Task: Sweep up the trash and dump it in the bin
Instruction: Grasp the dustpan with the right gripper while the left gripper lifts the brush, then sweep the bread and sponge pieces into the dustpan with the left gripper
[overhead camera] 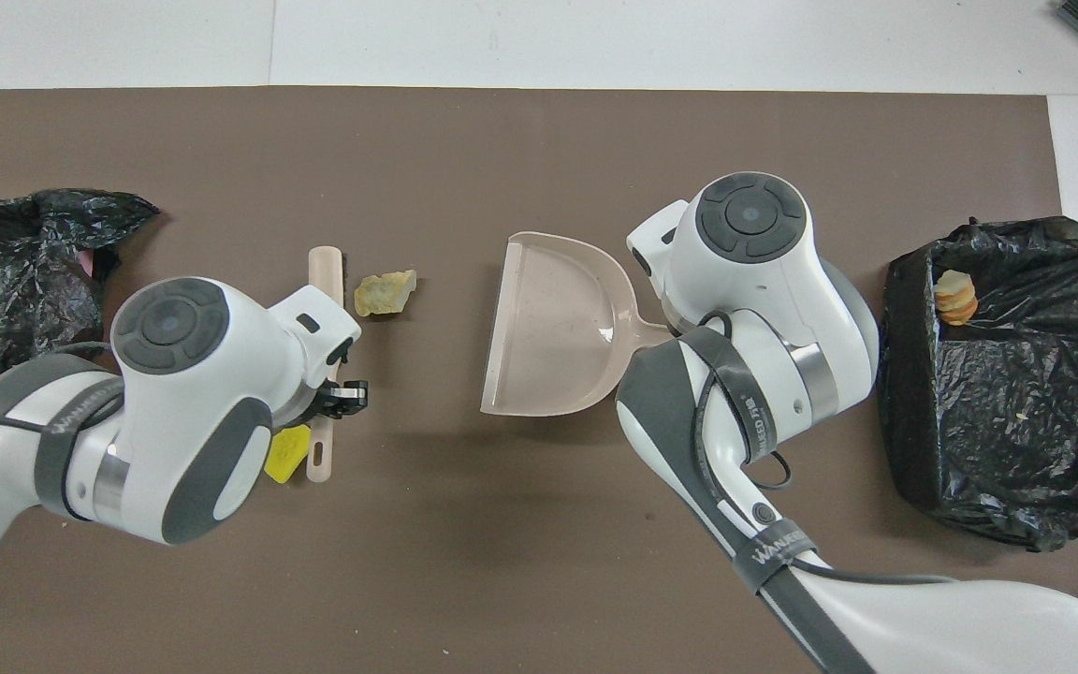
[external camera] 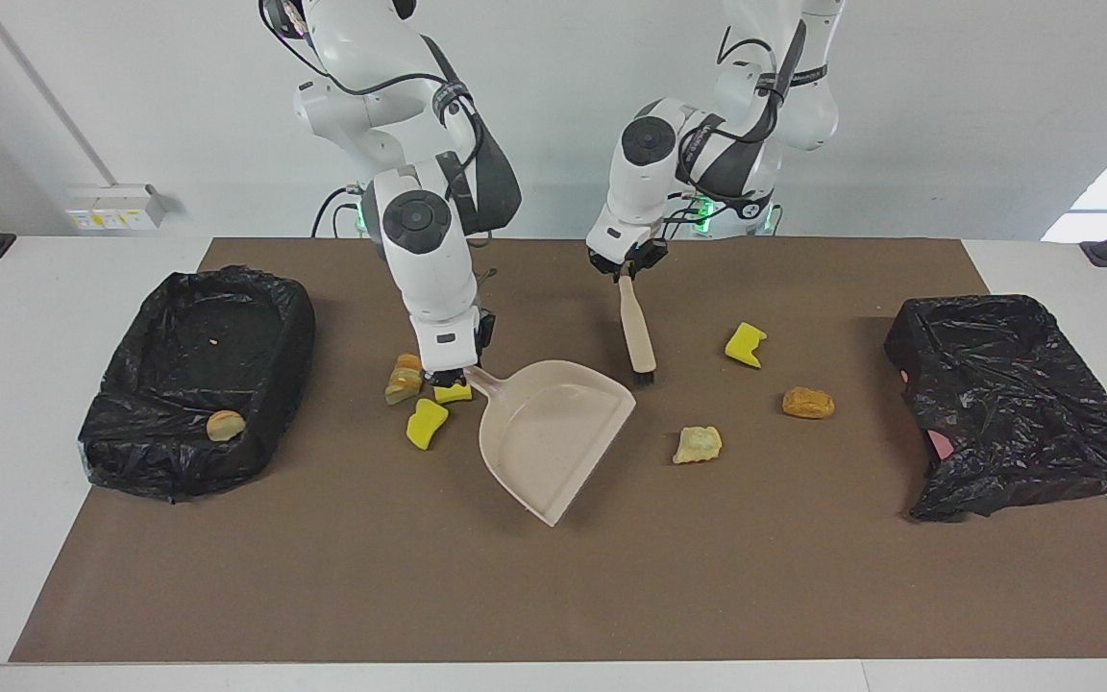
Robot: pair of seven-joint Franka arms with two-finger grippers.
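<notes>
The orange lump (external camera: pixel 809 403) is past the brush, away from the dustpan's opening. My left gripper should move the brush behind the orange lump (external camera: pixel 847 399) and sweep inward.
My right gripper (external camera: pixel 458 372) is shut on the handle of the beige dustpan (external camera: pixel 553 432), which sits low at mid-table with its mouth turned toward the left arm's end. My left gripper (external camera: pixel 625 272) is shut on the brush (external camera: pixel 637 332), held bristles down beside the dustpan (overhead camera: pixel 553 328). Trash lies on the mat: a pale lump (external camera: pixel 698 444), an orange lump (external camera: pixel 808 402) and a yellow sponge (external camera: pixel 744 344) toward the left arm's end. Two yellow sponges (external camera: pixel 427 423) and a bread piece (external camera: pixel 405 378) lie by the right gripper. In the overhead view the brush (overhead camera: pixel 325 271) ends beside the pale lump (overhead camera: pixel 386 292).
A black-lined bin (external camera: pixel 198 380) stands at the right arm's end with a bread lump (external camera: pixel 225 425) in it. A crumpled black bag (external camera: pixel 1015 404) covers a second bin at the left arm's end. The brown mat (external camera: pixel 553 596) covers most of the table.
</notes>
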